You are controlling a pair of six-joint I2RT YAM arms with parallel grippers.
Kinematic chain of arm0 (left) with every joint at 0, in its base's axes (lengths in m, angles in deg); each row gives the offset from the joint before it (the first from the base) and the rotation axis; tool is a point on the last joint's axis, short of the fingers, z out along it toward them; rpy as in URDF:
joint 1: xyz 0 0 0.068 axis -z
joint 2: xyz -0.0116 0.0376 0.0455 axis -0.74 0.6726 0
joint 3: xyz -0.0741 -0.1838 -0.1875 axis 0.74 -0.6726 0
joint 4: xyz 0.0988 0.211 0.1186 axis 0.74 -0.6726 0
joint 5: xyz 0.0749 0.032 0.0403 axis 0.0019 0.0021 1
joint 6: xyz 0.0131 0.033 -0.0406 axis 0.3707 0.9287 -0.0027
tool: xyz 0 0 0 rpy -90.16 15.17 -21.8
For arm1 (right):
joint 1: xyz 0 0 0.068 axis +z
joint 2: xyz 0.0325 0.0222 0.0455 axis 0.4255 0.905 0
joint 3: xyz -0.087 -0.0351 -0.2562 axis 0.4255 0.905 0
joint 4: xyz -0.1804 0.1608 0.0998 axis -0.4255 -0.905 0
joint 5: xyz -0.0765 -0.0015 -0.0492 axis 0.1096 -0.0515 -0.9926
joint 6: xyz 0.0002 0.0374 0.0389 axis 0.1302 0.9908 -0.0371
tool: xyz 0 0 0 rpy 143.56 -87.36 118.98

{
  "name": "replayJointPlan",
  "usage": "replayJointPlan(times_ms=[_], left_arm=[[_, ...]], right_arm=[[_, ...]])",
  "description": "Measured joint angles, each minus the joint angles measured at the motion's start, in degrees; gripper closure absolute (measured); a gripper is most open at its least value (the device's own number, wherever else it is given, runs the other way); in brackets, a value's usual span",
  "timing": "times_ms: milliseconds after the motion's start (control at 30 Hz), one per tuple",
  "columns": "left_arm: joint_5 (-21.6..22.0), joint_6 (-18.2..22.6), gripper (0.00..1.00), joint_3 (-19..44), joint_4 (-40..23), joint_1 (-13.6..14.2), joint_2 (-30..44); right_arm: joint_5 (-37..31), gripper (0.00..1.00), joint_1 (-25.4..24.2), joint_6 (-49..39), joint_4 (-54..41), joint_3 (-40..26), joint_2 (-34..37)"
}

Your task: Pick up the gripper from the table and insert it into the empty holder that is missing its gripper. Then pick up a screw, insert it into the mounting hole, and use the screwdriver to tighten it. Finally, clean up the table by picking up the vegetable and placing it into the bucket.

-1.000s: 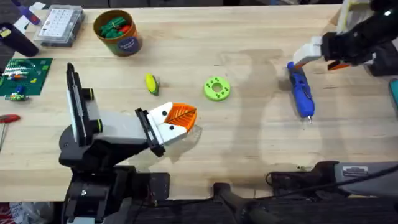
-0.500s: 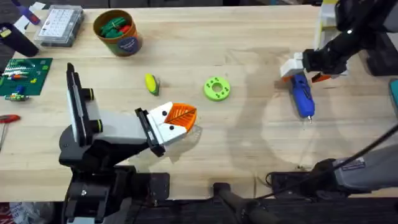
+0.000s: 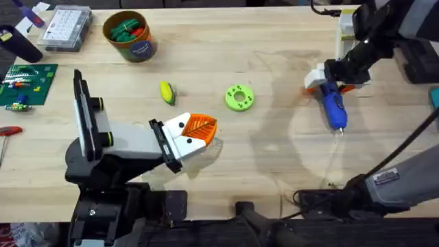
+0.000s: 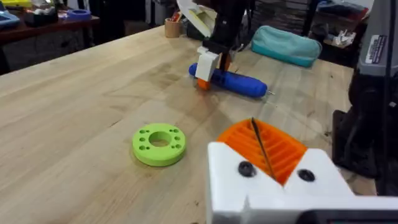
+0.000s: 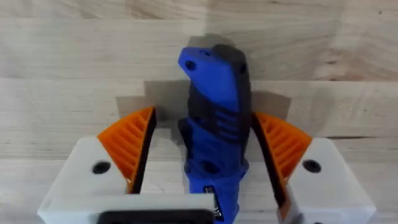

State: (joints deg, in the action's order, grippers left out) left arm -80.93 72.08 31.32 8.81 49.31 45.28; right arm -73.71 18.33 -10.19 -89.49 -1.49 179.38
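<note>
The blue screwdriver (image 3: 335, 110) should light up from its tip when I squeeze and carry it, because the black trigger (image 5: 185, 131) sticks out toward an orange pad.
The blue screwdriver (image 3: 335, 108) lies on the table at the right. My right gripper (image 3: 322, 77) stands open astride its rear end. In the right wrist view the screwdriver (image 5: 214, 74) runs between the orange pads (image 5: 134, 140) of that gripper (image 5: 204, 121), with a gap on one side. My white left arm with its black plate lies at the lower left. My left gripper (image 3: 197, 127) at its front is shut, orange pads pressed together (image 4: 261, 146). The yellow vegetable (image 3: 167, 92) lies mid-table. The tan bucket (image 3: 130, 34) stands far left. No screw can be made out.
A lime-green disc (image 3: 239, 97) with holes lies between the vegetable and the screwdriver. A clear parts box (image 3: 65, 27), a green circuit board (image 3: 24, 82) and a red-handled tool (image 3: 8, 130) line the left edge. A teal pouch (image 4: 286, 45) lies beyond the screwdriver.
My right gripper has come in from the right and dropped over the screwdriver's rear end. The screwdriver, my left arm and the vegetable have not moved.
</note>
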Motion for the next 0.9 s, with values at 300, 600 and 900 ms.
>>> replayJointPlan(times_ms=[300, 600, 900], left_arm=[[0.0, 0.0, 0.996, 0.0, 0.0, 0.0, 0.0], [0.0, 0.0, 0.996, 0.0, 0.0, 0.0, 0.0], [0.0, 0.0, 0.996, 0.0, 0.0, 0.0, 0.0]], right_arm=[[-2.0, 0.657, 0.0, -0.6, 0.2, 0.0, 0.1], [-3.1, 0.978, 0.0, -0.5, 1.0, -0.1, 0.7], [-1.2, 0.978, 0.0, -0.2, -1.7, -1.6, 0.6]])
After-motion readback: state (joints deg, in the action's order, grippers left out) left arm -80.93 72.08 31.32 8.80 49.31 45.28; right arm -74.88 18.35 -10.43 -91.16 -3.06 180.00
